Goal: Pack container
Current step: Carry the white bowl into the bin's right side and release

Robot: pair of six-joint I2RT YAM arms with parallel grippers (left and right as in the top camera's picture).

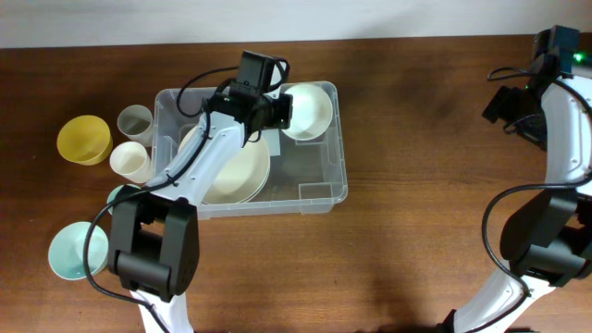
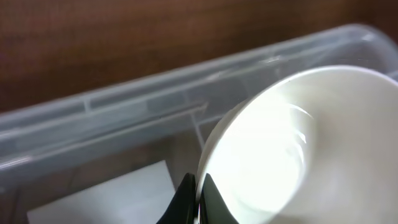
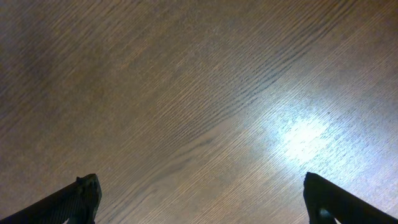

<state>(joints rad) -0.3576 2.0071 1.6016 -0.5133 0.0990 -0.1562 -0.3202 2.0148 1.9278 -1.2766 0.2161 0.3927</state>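
My left gripper keeps moving down until the white bowl rests on the open container's bottom, and then lets go, because the bowl is hanging over that bottom, clear of the cream plate.
The clear plastic container stands left of the table's middle. A large cream plate lies in its left half. My left gripper is shut on the rim of a white bowl and holds it in the container's far right corner. In the left wrist view the two fingers pinch the white bowl's rim, with the container wall behind. My right gripper is open and empty over bare wood at the far right.
Left of the container stand a yellow bowl, a grey cup and a cream cup. A pale teal bowl sits near the front left, with another teal piece beside my arm.
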